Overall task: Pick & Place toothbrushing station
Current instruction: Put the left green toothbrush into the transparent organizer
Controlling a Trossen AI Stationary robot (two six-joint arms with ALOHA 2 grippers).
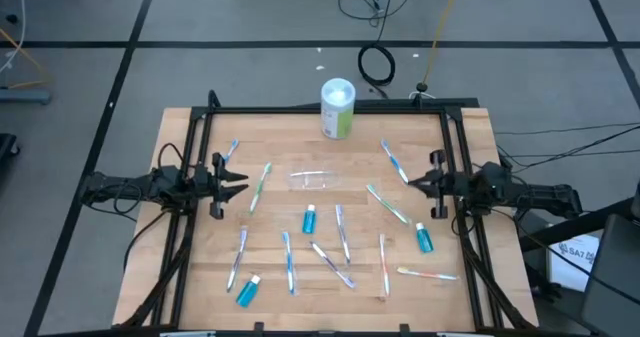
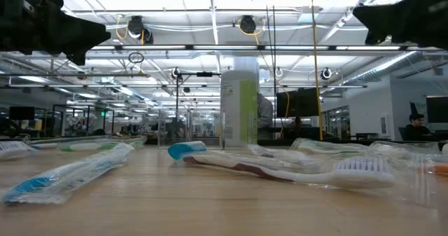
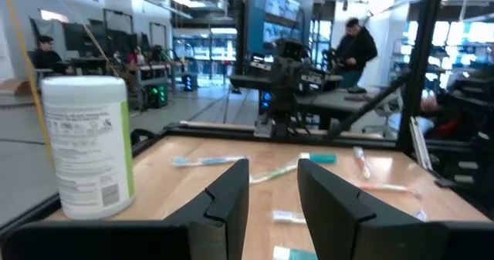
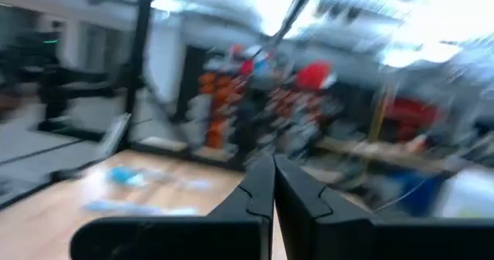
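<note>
My left gripper is pointing level over the flat green toothbrush [image 1: 262, 183] near the cup. Next, I tilt its fingers down and grab the toothbrush by the toothbrush's handle [image 1: 256, 201].
Several slim pastel toothbrushes [image 1: 342, 233] lie flat and scattered over the wooden table [image 1: 280, 137]. A small clear organizer [image 1: 318, 180] lies near the middle. Three blue white-capped tubes lie at the centre [image 1: 309, 218], the right [image 1: 424, 238] and the near left [image 1: 248, 290]. At the table's left edge my left gripper [image 1: 240, 184] hovers level above the table, its fingers open [image 3: 274, 167] with nothing between them. At the right edge my right gripper [image 1: 412, 184] hovers with its fingers shut [image 4: 273, 161] and holds nothing. Both point toward the middle.
A tall white-and-green canister [image 1: 338, 108] stands upright at the far edge, also in the left wrist view [image 3: 86, 144]. Black frame rails [image 1: 190, 227] run along the left, right and far sides. People [image 3: 355, 44] stand in the room beyond the table.
</note>
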